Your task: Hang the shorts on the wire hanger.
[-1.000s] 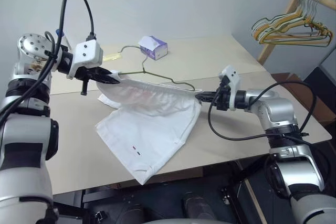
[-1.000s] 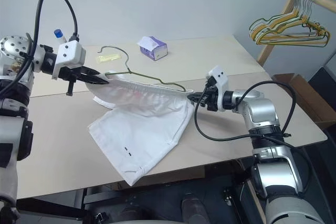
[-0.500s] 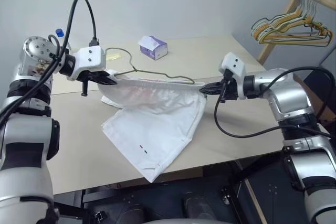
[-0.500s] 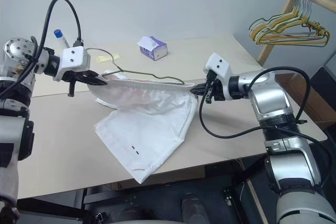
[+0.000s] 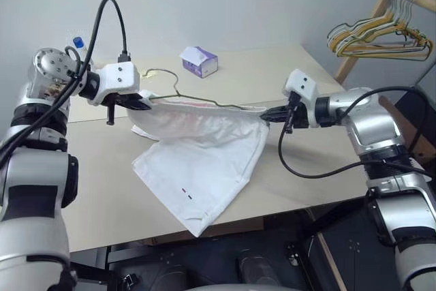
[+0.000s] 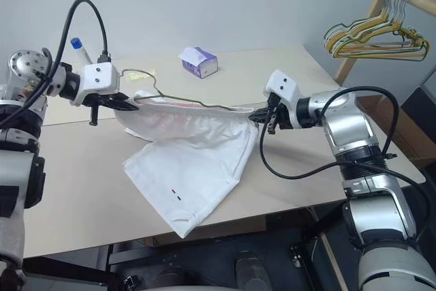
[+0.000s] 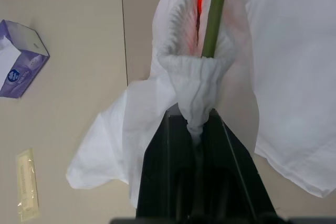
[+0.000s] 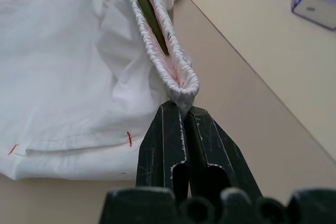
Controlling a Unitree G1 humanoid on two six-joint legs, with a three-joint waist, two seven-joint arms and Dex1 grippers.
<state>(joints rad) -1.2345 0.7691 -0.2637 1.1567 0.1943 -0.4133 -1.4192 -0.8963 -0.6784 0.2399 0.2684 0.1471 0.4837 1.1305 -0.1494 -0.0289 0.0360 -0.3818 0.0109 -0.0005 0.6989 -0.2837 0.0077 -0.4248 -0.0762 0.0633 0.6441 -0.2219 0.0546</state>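
Observation:
The robot's right gripper is pinching the waistband's edge [image 8: 182, 88] past the tip of the wire hanger, so it should open and grab the waistband deeper, around that tip [image 8: 165, 51], before it carries both.
The white shorts [image 5: 204, 148] are stretched by the waistband above the table, legs draping onto it. My left gripper [image 5: 143, 103] is shut on the waistband's left end, and my right gripper [image 5: 268, 116] is shut on its right end. The wire hanger [image 5: 194, 99] lies along the stretched waistband, its bar inside the opening, its hook [image 5: 163, 75] rising behind near the left gripper. In the left wrist view the gathered waistband [image 7: 195, 85] is pinched between the fingers with the hanger's wire [image 7: 214, 19] running into the opening. In the right wrist view the waistband's end [image 8: 182, 88] sits at the fingertips beside the wire [image 8: 146, 13].
A purple-and-white tissue box [image 5: 199, 60] stands at the back of the table [image 5: 306, 168]. A small yellowish packet [image 6: 145, 73] lies behind the left gripper. A bunch of coloured hangers [image 5: 378, 35] hangs on a wooden rack at the right.
My right gripper has risen and rolled with the waistband's right end, pulling the waistband straighter. The hanger now lies closer along the waistband. The left gripper stays about where it was.

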